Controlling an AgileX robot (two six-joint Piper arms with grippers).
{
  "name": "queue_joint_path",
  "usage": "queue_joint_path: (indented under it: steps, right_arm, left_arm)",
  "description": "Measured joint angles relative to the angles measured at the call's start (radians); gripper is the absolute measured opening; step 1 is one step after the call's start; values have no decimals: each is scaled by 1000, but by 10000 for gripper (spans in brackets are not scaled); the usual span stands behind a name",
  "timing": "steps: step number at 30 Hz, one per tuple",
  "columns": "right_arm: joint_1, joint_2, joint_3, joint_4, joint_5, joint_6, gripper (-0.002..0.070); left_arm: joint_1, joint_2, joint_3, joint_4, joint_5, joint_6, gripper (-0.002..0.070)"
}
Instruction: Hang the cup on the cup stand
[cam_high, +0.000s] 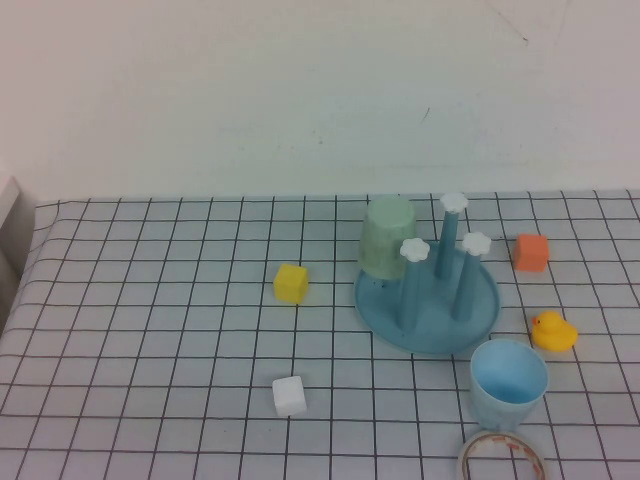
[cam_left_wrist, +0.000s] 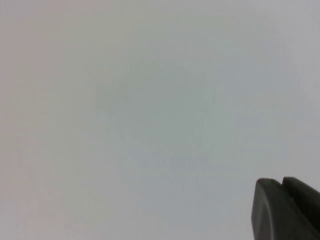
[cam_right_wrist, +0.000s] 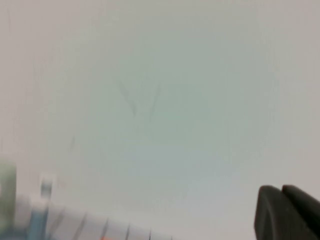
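Observation:
Next, my right gripper takes the cup's rim (cam_high: 541, 372), lifts the cup and tilts it toward my left gripper, because the light sky-blue cup stands opening up (cam_high: 509, 368), the wrong way for the stand's pegs.
The light sky-blue cup (cam_high: 508, 384) stands upright, mouth up, on the table in front of and to the right of the cup stand (cam_high: 428, 300). The stand is a round blue dish with upright pegs tipped with white flower caps. A pale green cup (cam_high: 386, 238) hangs upside down on its back left peg. Neither arm shows in the high view. My left gripper (cam_left_wrist: 281, 184) is shut and empty, facing a blank wall. My right gripper (cam_right_wrist: 281, 190) is shut and empty, also facing the wall; the stand shows blurred at that view's lower edge (cam_right_wrist: 45, 200).
A yellow block (cam_high: 291, 283) lies left of the stand and a white block (cam_high: 289, 396) nearer the front. An orange block (cam_high: 531, 252) and a yellow rubber duck (cam_high: 553, 331) lie right of the stand. A tape roll (cam_high: 503, 458) sits at the front edge by the cup.

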Motion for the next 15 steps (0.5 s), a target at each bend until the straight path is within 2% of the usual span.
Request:
queue_joint_path:
  steps: [6, 15]
  right_arm:
    - [0, 0, 0, -10, -230, 0, -1]
    - [0, 0, 0, -10, -281, 22, -1]
  left_arm:
    - [0, 0, 0, 48, -215, 0, -2]
    - [0, 0, 0, 60, -335, -8, -2]
